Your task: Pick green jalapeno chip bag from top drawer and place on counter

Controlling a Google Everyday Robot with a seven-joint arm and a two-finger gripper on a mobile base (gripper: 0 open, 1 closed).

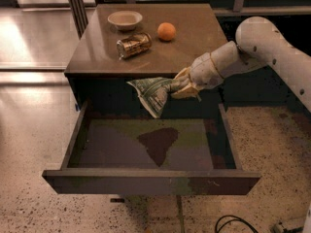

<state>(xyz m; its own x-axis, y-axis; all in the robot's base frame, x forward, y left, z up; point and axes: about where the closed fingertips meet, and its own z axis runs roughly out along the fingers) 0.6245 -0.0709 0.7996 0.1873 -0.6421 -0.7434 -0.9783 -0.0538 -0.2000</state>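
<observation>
The chip bag hangs as high as the counter's front edge [146, 74], so my gripper should raise it clear of that edge before lowering it next to the can.
The green jalapeno chip bag [154, 94] hangs in the air above the open top drawer [146, 181], level with the front edge of the counter [194, 42]. My gripper [181, 85] is shut on the bag's right end and reaches in from the right on the white arm. The bag's dark shadow lies on the drawer's flat bottom below it. The drawer holds nothing else that I can see.
On the counter are a small pale bowl [125, 19] at the back left, an orange [166, 31] just right of the middle and a crushed gold-brown can [133, 44] nearer the front. A black cable [233, 223] lies on the speckled floor at the front right.
</observation>
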